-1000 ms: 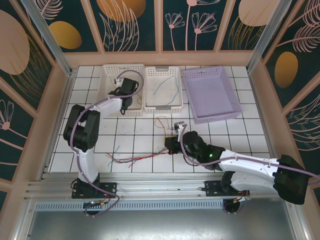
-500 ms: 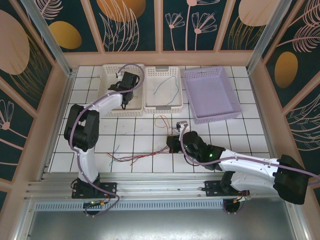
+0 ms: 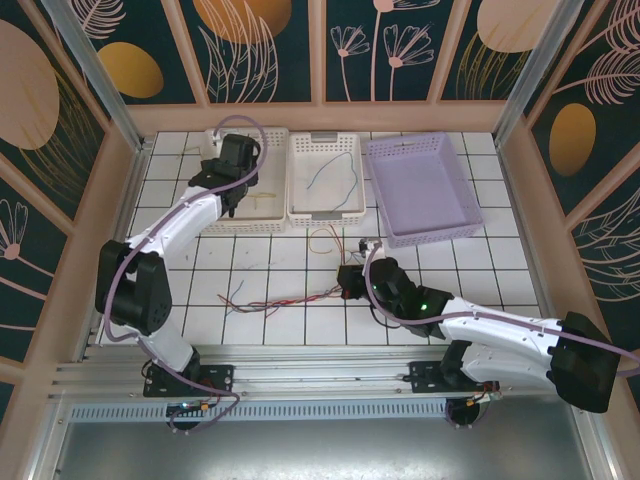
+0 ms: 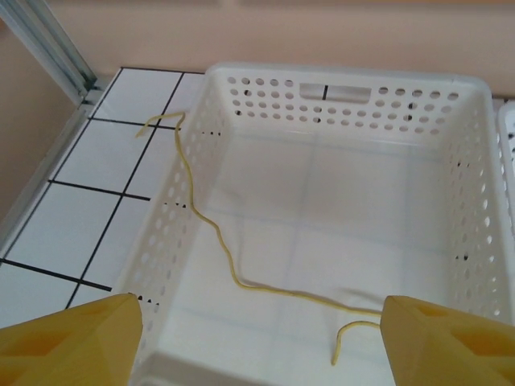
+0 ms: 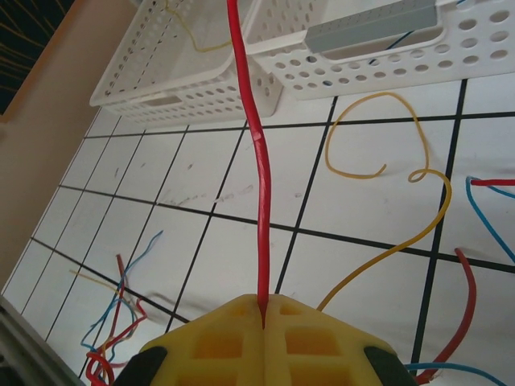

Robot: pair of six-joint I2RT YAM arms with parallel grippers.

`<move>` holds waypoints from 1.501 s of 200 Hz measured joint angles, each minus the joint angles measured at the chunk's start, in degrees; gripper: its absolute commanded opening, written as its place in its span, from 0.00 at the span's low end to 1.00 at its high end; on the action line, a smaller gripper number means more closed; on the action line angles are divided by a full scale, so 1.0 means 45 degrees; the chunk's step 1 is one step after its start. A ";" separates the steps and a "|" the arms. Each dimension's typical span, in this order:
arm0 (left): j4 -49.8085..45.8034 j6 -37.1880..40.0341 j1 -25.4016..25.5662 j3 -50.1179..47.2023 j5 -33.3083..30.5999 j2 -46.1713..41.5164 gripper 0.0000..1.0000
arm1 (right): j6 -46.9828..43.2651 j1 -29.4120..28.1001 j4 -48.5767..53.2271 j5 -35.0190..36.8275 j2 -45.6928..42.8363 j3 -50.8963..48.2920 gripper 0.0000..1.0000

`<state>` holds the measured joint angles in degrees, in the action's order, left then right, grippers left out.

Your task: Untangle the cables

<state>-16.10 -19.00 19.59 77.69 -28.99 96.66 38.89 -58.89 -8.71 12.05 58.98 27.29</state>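
Observation:
The yellow cable (image 4: pixel 191 185) lies free in the left white basket, still below my open fingers, so I keep lowering my left gripper until it closes on the cable's bend (image 4: pixel 217 228).
A yellow cable (image 4: pixel 228 259) lies on the floor of the left white basket (image 4: pixel 354 96) and drapes over its left wall onto the tiles. My left gripper (image 4: pixel 257 326) hovers open above it, holding nothing, and is seen over that basket (image 3: pixel 232 165). My right gripper (image 5: pixel 263 304) is shut on a red cable (image 5: pixel 259 169) that runs taut toward the baskets. From above, this gripper (image 3: pixel 347 282) sits mid-table, right of a tangle of red, blue and tan cables (image 3: pixel 265 303). An orange-yellow cable (image 5: pixel 386 173) curls on the tiles ahead.
A middle white basket (image 3: pixel 325 212) holds a blue cable (image 3: pixel 330 175). A purple basket (image 3: pixel 425 235) stands at the back right. Wooden walls and aluminium posts (image 3: pixel 95 75) fence the tiled table.
The left gripper opened and let the yellow cable drop into the left basket, then rose. The right gripper moved slightly back, keeping hold of the red cable.

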 measured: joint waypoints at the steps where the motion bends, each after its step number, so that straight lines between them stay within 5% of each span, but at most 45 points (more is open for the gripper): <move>1: 0.0000 0.0000 0.0000 0.0000 0.0000 0.0000 0.78 | -0.0005 0.0000 -0.0005 -0.0019 0.0000 0.0000 0.00; 90: -0.0549 -0.1928 -0.1579 0.1307 0.2783 0.3181 0.82 | -0.1297 -0.0005 -0.0495 -0.1365 0.0539 0.0393 0.00; 160: -0.0578 -0.2948 -0.2118 0.2924 0.2939 0.5353 0.84 | -0.2356 0.0024 -0.0597 -0.1690 0.1749 0.0568 0.00; 209: -0.0573 -0.3191 -0.2215 0.4503 0.2574 0.6805 0.70 | -0.2759 0.0296 -0.0792 -0.1982 0.2293 0.0568 0.00; 263: -0.0573 -0.3177 -0.2244 0.4726 0.2079 0.7441 0.66 | -0.2914 0.0957 -0.1326 -0.2535 0.2312 0.0568 0.00; 300: -0.0491 -0.3177 -0.2297 0.4726 0.1987 0.7519 0.47 | -0.2919 0.1044 -0.1467 -0.2822 0.2312 0.0568 0.00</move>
<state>-18.31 -33.30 9.26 98.96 -20.05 130.50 25.76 -54.19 -15.31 -0.64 69.38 29.85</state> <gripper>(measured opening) 0.516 0.042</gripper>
